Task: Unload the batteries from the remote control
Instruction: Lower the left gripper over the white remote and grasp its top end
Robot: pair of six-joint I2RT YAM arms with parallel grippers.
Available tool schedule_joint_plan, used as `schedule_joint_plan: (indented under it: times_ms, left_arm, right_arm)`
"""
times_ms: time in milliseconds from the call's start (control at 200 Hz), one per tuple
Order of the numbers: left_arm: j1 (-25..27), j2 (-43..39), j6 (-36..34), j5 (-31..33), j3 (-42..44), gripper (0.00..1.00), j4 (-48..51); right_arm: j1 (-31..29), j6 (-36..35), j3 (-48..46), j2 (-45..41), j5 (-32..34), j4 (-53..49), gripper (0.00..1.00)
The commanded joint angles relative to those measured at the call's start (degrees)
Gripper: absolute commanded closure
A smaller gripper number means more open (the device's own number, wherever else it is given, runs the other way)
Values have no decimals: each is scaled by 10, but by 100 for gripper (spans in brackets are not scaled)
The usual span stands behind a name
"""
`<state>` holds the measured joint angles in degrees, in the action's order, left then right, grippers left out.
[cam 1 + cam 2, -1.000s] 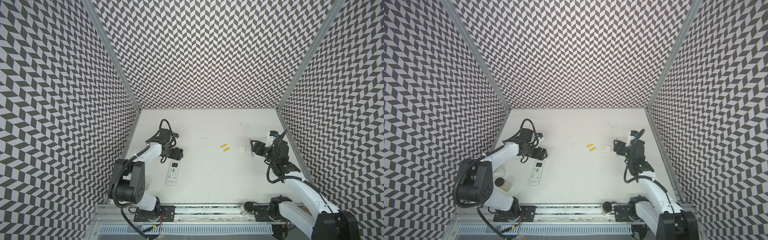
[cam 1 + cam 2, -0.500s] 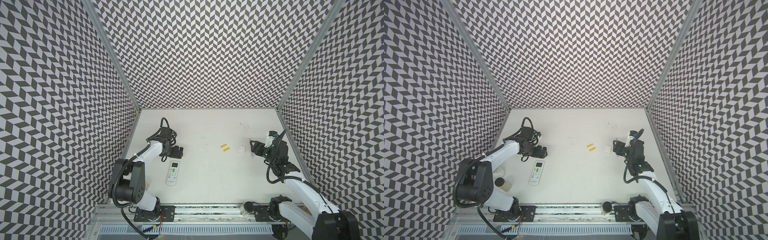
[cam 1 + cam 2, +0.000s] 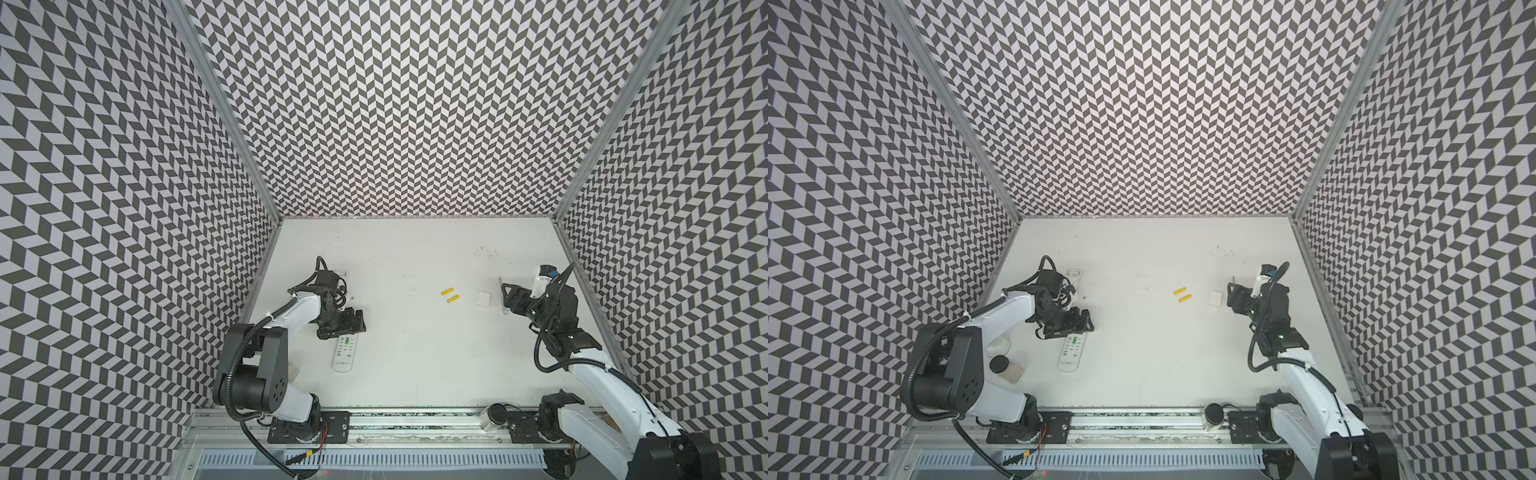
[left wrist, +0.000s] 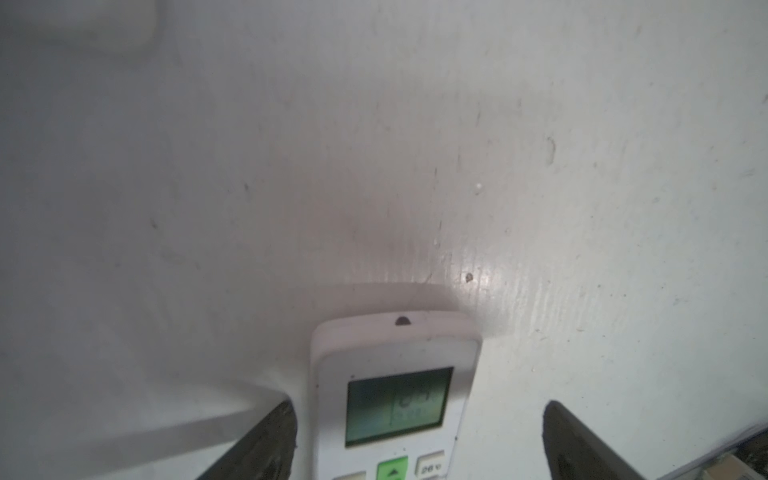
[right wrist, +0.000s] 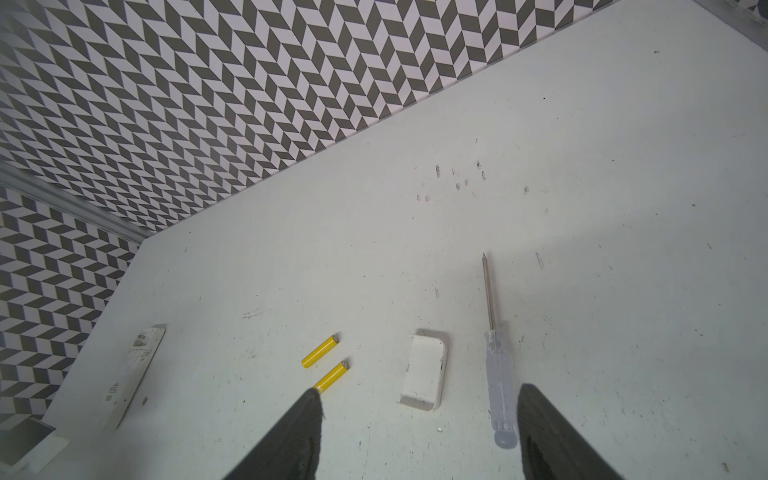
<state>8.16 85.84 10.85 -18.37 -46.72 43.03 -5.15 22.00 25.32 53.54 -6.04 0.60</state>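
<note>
My left gripper should back off, centre its fingers and grip the display end (image 4: 400, 352) squarely, since the white remote control's edge (image 4: 316, 400) lies close against one finger.
The white remote control (image 3: 344, 354) (image 3: 1071, 353) lies face up at the left, its display lit (image 4: 397, 405). My left gripper (image 3: 349, 328) (image 4: 415, 415) is open and low over the display end, one dark finger (image 4: 266, 444) on either side without touching it. Two yellow batteries (image 3: 450, 294) (image 5: 320, 351) lie side by side on the table right of the middle. My right gripper (image 3: 508, 297) (image 5: 419, 390) hovers open and holds nothing, above a white battery cover (image 5: 424, 370) and next to a clear-handled screwdriver (image 5: 500, 374).
A second white remote (image 3: 340, 273) (image 5: 133, 374) lies behind the left arm near the left wall. Two small jars (image 3: 1007, 368) stand by the left arm's base, and another jar (image 3: 1212, 415) sits on the front rail. Patterned walls enclose three sides.
My left gripper has moved toward the front edge and come down over the remote's display end. The right arm has shifted slightly toward the front edge; the batteries, cover and screwdriver have not moved.
</note>
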Motion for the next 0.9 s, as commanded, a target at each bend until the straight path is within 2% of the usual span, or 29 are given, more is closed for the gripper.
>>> schedule_joint_plan:
  times_ms: [0,145,265,516,756,831,891]
  left_arm:
    - [17,-10,15,-18,8,11,0]
    - [35,0,17,-18,9,14,-4]
    - [30,3,24,-7,14,17,-6]
    - [46,17,13,-35,12,30,-13]
    - [75,4,-30,-31,-36,26,11]
    - [78,0,-47,-38,-52,17,18]
    - [81,-10,-58,-34,-67,15,27]
  right_arm:
    - [-5,-4,-7,-13,9,30,28]
    - [-5,-5,-1,-11,12,28,28]
    - [-5,-11,8,-11,10,16,28]
    - [-5,-7,-5,-18,7,29,28]
    - [-4,-9,-3,-13,3,37,28]
    - [-5,-8,-4,-4,2,44,28]
    - [-5,-9,3,4,-5,37,28]
